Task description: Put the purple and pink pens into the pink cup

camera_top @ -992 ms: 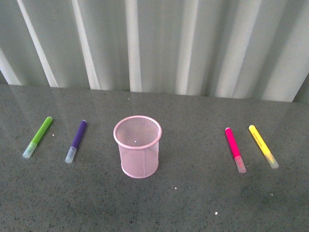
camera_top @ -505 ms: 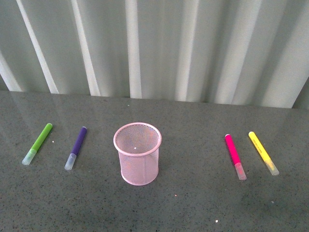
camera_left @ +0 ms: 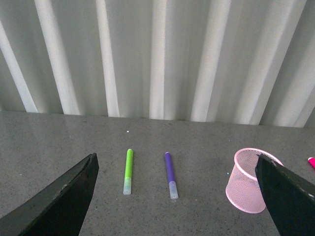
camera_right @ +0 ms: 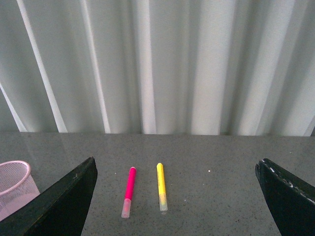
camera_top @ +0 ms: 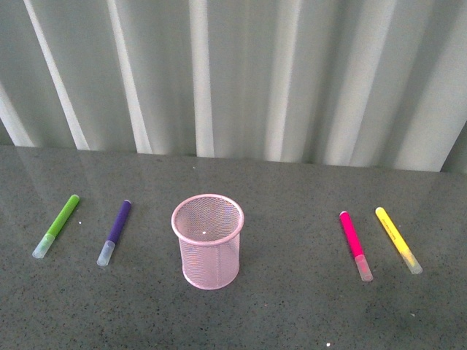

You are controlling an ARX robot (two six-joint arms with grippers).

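I expect the purple pen [camera_top: 114, 232] to lean against the cup's rim when I put the pen in, because the pink cup's opening [camera_top: 208, 218] is much wider than the pen.
The pink cup [camera_top: 208, 240] stands upright and empty at the middle of the grey table. The purple pen [camera_top: 116, 230] lies flat to its left, the pink pen [camera_top: 354, 244] flat to its right, clear caps toward me. Neither arm shows in the front view. My left gripper [camera_left: 179, 196] is open and empty, raised well back from the purple pen [camera_left: 170, 174], with the pink cup [camera_left: 248, 181] beside its one finger. My right gripper [camera_right: 177, 199] is open and empty, raised well back from the pink pen [camera_right: 129, 189]; the cup's rim [camera_right: 12, 179] shows at that view's edge.
A lime-green marker [camera_top: 57, 224] lies left of the purple pen, also in the left wrist view [camera_left: 128, 170]. A yellow marker [camera_top: 397, 239] lies right of the pink pen, also in the right wrist view [camera_right: 161, 186]. A pale pleated curtain [camera_top: 233, 73] closes the table's far side.
Everything on the table sits lower in the front view than one second ago, so the camera view has shifted. The pens and cup keep their places relative to each other.
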